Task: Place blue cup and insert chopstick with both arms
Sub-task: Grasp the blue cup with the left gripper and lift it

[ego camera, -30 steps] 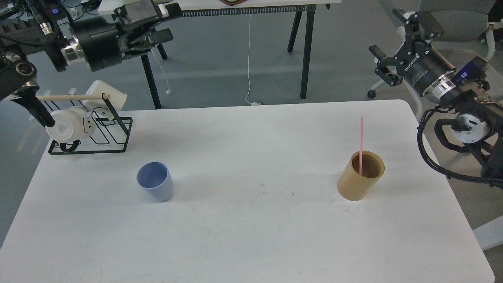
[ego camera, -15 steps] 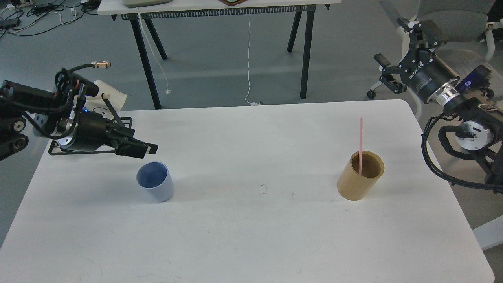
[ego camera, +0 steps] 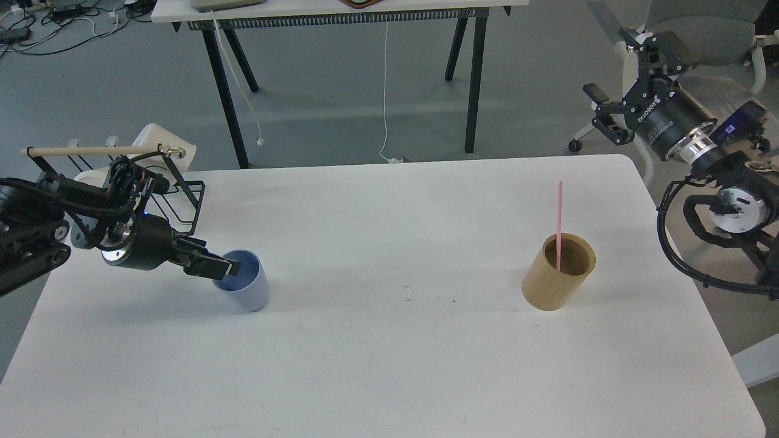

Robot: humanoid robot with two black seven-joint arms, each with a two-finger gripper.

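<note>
The cup's opening [ego camera: 572,255] is much wider than the pink chopstick [ego camera: 559,225]. The chopstick should slide out when I lift it and leave the tan wooden cup standing.
The blue cup [ego camera: 246,291] stands upright on the white table [ego camera: 389,365], left of the middle. My left gripper [ego camera: 220,267] is at the cup's left rim, low over the table; it looks open, with one finger [ego camera: 226,265] over the cup's mouth. The pink chopstick [ego camera: 558,213] stands upright inside a tan wooden cup [ego camera: 551,286] on the right side of the table. My right gripper [ego camera: 622,73] is open and empty, held high beyond the table's far right corner, well away from the chopstick.
A black wire rack [ego camera: 185,207] with white mugs [ego camera: 159,137] and a beige wooden rod [ego camera: 91,150] stands at the table's far left, just behind my left arm. A grey chair [ego camera: 700,24] stands behind the right arm. Another table's legs [ego camera: 471,79] stand beyond the far edge.
My left arm has swung down from high at the far left to the table, and its gripper has reached the blue cup's rim. The right gripper has drifted slightly down and right.
</note>
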